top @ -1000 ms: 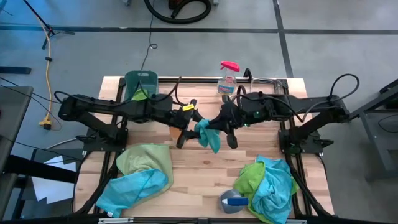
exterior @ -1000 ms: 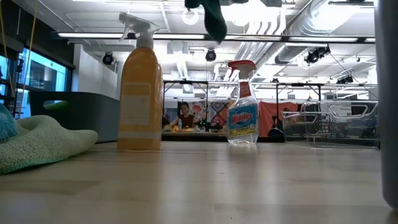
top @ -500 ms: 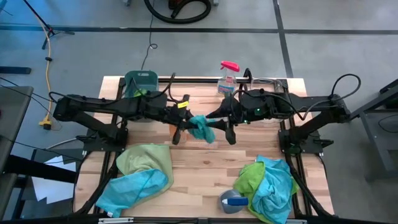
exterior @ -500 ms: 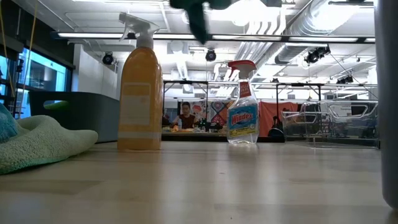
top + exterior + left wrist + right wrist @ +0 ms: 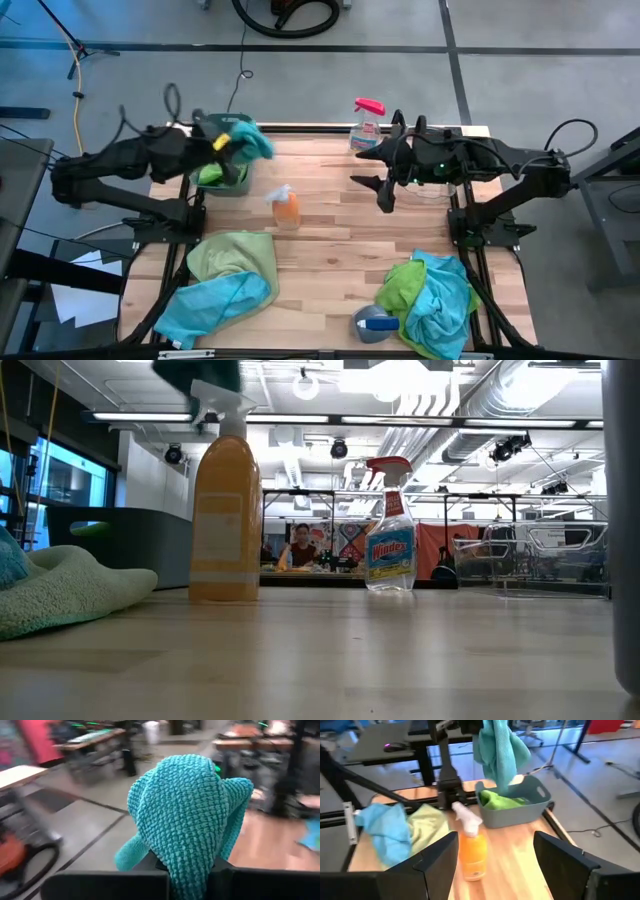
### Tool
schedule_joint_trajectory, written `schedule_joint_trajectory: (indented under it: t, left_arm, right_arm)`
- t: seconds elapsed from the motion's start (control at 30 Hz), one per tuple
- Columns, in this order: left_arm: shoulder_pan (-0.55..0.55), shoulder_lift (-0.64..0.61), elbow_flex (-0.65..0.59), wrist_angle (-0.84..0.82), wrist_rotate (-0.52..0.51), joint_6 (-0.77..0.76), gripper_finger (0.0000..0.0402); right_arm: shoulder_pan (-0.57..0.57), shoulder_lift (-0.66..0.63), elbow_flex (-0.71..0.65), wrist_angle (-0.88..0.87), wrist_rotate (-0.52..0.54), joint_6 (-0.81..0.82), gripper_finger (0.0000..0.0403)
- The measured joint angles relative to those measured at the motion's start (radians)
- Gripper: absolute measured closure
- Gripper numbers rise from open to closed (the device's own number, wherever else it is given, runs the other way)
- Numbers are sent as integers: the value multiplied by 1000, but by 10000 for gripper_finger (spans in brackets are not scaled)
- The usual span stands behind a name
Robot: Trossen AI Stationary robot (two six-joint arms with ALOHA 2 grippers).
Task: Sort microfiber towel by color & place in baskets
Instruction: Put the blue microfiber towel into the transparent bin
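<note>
My left gripper is holding the teal towel far from the clear basket point(image 5: 432, 190). My right gripper should take the teal towel in midair point(image 5: 251, 143) and bring it there.
A teal microfiber towel point(image 5: 250, 140) hangs from my left gripper point(image 5: 235, 143), which is shut on it above the dark teal-green basket point(image 5: 225, 170) at the table's far left. A green towel point(image 5: 502, 800) lies inside that basket. My right gripper point(image 5: 375, 175) stands open with nothing in it over the table's far right part, above the clear basket point(image 5: 545, 555). Two heaps of green and blue towels lie near the front edge, one at the left point(image 5: 225, 275) and one at the right point(image 5: 430, 295). My left gripper holds the teal towel by a bunched part point(image 5: 187, 870); the cloth bulges over the fingers and hides the place of contact. The towel is lifted clear and hangs slack below the gripper, its lower end point(image 5: 502, 777) just above the green towel in the basket.
An orange spray bottle point(image 5: 286, 208) stands upright in the table's middle, right of the teal-green basket. A clear spray bottle with a pink trigger point(image 5: 366, 125) stands at the far edge. A grey-blue object point(image 5: 372, 322) lies beside the right heap.
The teal towel has passed from my right gripper to my left at the table's middle. My left gripper took hold and swung it toward the far left, over the teal-green basket. My right gripper let go and drew back toward the right.
</note>
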Motion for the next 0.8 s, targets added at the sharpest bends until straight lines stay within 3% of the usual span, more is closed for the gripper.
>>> schedule_joint_trajectory:
  t: [0.17,0.27,0.63,0.8]
  left_arm:
    - [1,-27,0,-7,-27,-32,401]
    - [1,5,0,35,6,-38,401]
    - [1,289,0,375,348,39,401]
    - [-1,399,0,508,440,30,401]
  right_arm:
    - [0,0,0,-16,14,-21,147]
    - [0,0,0,-25,14,-12,147]
    - [-45,39,0,112,-99,24,146]
    - [-52,86,0,165,-152,-4,146]
